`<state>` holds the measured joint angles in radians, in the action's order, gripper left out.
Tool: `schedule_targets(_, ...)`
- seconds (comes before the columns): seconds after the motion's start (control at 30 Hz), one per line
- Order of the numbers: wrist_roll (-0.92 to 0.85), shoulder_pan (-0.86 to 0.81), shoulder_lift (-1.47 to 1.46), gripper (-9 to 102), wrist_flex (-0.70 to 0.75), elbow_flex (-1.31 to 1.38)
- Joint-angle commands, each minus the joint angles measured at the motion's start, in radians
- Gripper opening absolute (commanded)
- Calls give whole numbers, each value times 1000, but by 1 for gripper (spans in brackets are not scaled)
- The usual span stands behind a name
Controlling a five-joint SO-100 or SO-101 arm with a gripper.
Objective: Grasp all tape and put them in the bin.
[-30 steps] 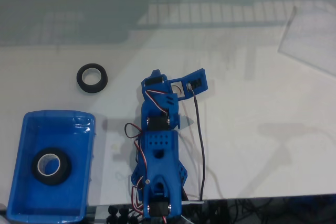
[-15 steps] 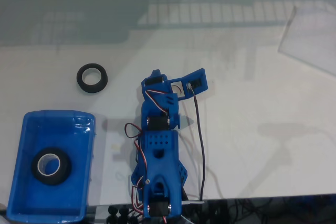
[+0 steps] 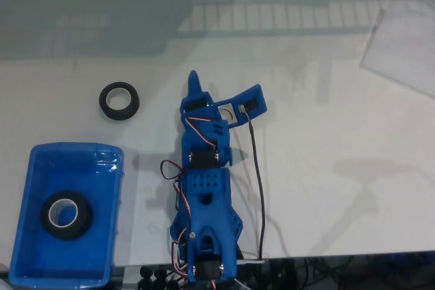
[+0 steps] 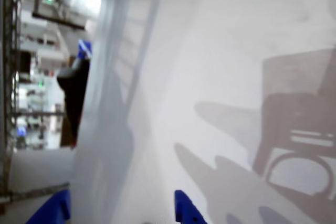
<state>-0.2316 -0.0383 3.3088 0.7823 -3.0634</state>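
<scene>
The tape roll in the bin (image 3: 66,215) lies flat, so the black roll (image 3: 119,101) will rest stacked on top when I lower it there.
A black tape roll (image 3: 119,100) with a white core lies flat on the white table, up and to the left of my arm in the fixed view. A second tape roll (image 3: 66,214), black with a white core, rests inside the bright-blue bin (image 3: 41,168) at the lower left. My blue gripper (image 3: 195,89) sits folded over the arm near the table's middle, well right of the black roll, with one fingertip pointing away from the base. In the wrist view the two blue fingertips (image 4: 186,211) stand apart at the bottom edge; the gripper (image 4: 118,214) is open with only bare table between them.
The arm's base and its wires (image 3: 204,256) take up the front edge of the table. A clear plastic sheet (image 3: 401,52) lies at the far right. White tabletop (image 3: 326,168) stretches to the right of the arm and between the arm and the black roll.
The gripper has tipped forward, so a blue fingertip now sticks out beyond the wrist. The wrist camera mount has shifted slightly left. Both tape rolls and the bin have stayed put.
</scene>
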Motion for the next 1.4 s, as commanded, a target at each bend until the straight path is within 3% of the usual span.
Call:
schedule_targets(0.0,-35,49,-63,28,-6,72)
schedule_targets(0.2,-51,144,-512,29,37,460)
schedule_targets(0.47,-173,295,-956,30,284,899)
schedule_targets(0.7,-244,380,-1292,30,390,1092)
schedule_targets(1.37,-244,522,-1750,30,390,1325)
